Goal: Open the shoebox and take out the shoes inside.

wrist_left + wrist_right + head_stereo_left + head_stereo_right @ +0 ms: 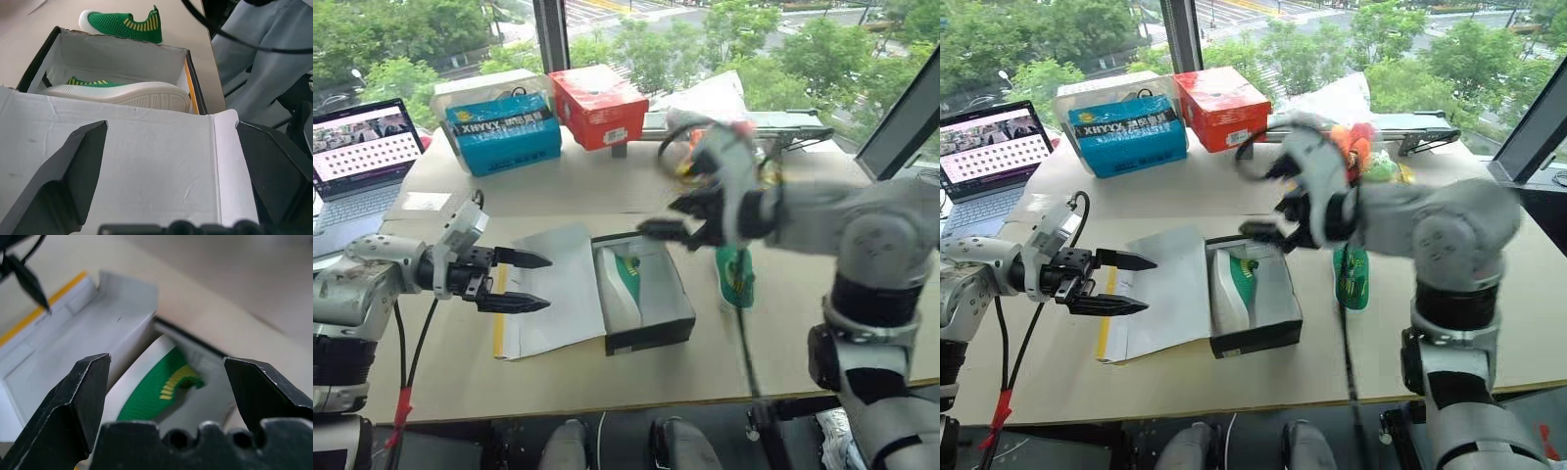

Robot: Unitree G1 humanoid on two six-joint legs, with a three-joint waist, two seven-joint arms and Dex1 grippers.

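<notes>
The shoebox's plain bottom (660, 292) is showing next to the shoe that lies on its side, so I expect the shoebox to be empty when I lift the shoe out.
The shoebox (651, 338) stands in the middle of the table, its lid (558, 289) folded flat to the left with the white inside up and a yellow edge showing. One green and white shoe (625, 279) lies on its side inside the box. A second shoe (736, 277) lies on the table just right of the box. My left gripper (548, 283) is open, hovering over the lid's left part and pointing at the box. My right gripper (658, 217) is open and empty above the box's far edge, looking down at the shoe (156, 391) inside.
A blue box (504, 132) and a red box (597, 106) stand at the table's back by the window. A laptop (362, 157) sits far left. An orange plush in a clear bag (1356, 142) lies behind my right arm. A black cable (744, 343) hangs from that arm.
</notes>
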